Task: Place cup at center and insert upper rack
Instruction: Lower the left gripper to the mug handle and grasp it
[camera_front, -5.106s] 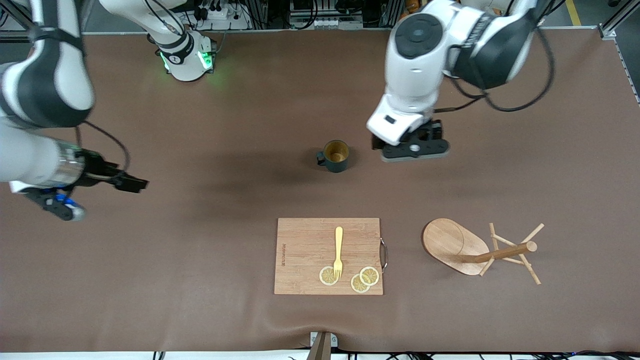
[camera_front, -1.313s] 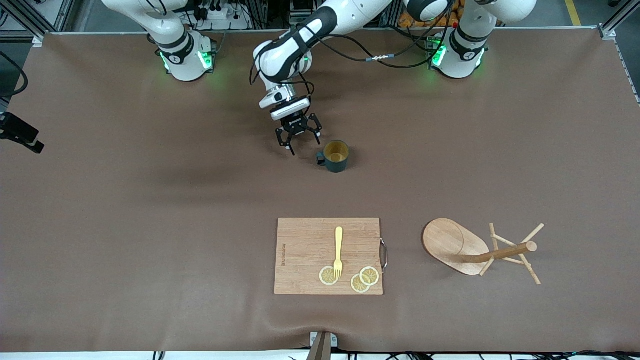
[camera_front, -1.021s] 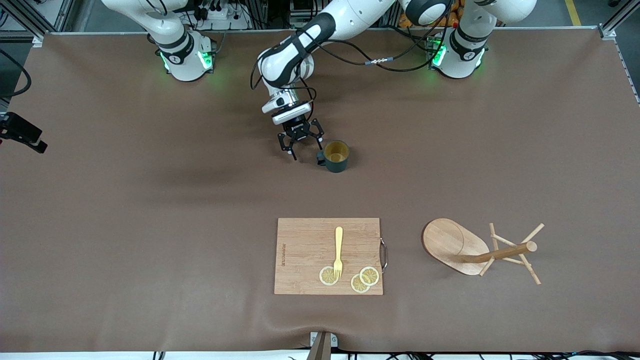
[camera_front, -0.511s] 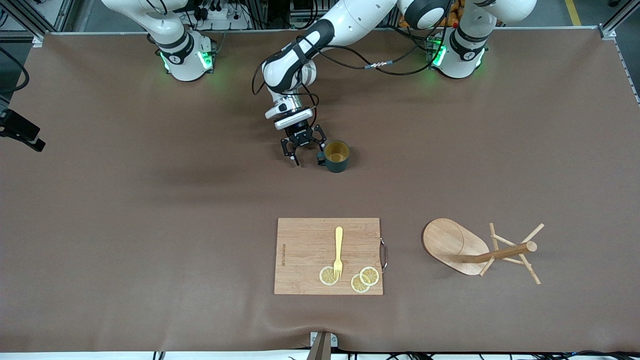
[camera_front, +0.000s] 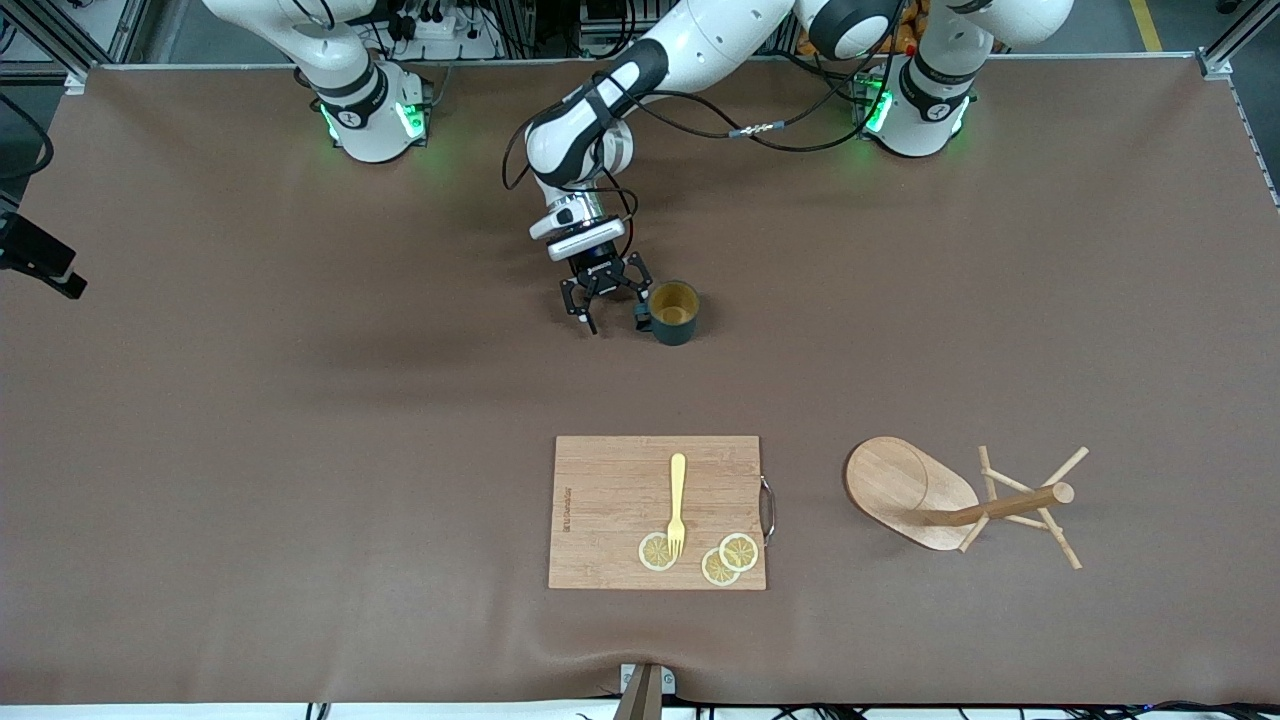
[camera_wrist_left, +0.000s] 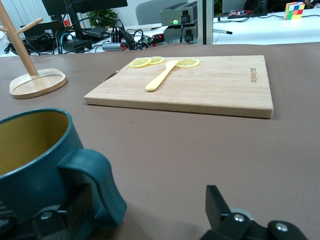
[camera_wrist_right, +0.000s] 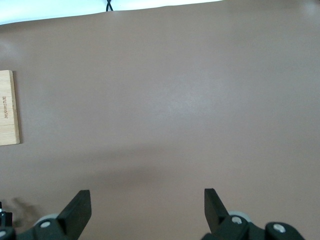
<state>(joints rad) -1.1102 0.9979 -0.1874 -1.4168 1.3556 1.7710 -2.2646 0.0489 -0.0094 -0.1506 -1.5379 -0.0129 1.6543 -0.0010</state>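
Observation:
The upper rack (camera_front: 1010, 505) will move slightly when I push the cup onto a peg, because it stands loose on its flat wooden base (camera_front: 906, 488).
The dark teal cup (camera_front: 673, 312) stands upright on the brown table, its yellowish inside showing and its small handle (camera_front: 641, 318) turned toward the right arm's end. My left gripper (camera_front: 610, 303) is low beside it and open. In the left wrist view the cup (camera_wrist_left: 30, 155) fills one corner, and its handle (camera_wrist_left: 97, 187) sits just inside one finger of the left gripper (camera_wrist_left: 147, 212); nothing is gripped. The wooden upper rack (camera_front: 915, 492) stands upright toward the left arm's end, nearer the front camera. My right gripper (camera_wrist_right: 146, 210) hangs open over bare table.
A wooden cutting board (camera_front: 600, 500) lies nearer the front camera than the cup, carrying a yellow fork (camera_front: 677, 500) and lemon slices (camera_front: 738, 550). The board's metal handle (camera_front: 768, 508) faces the upper rack. The left wrist view shows the board (camera_wrist_left: 220, 90) and the rack's base (camera_wrist_left: 37, 82).
My left gripper has come down and slid closer to the cup's handle, still open. The cup and the upper rack have stayed put; the right arm has risen.

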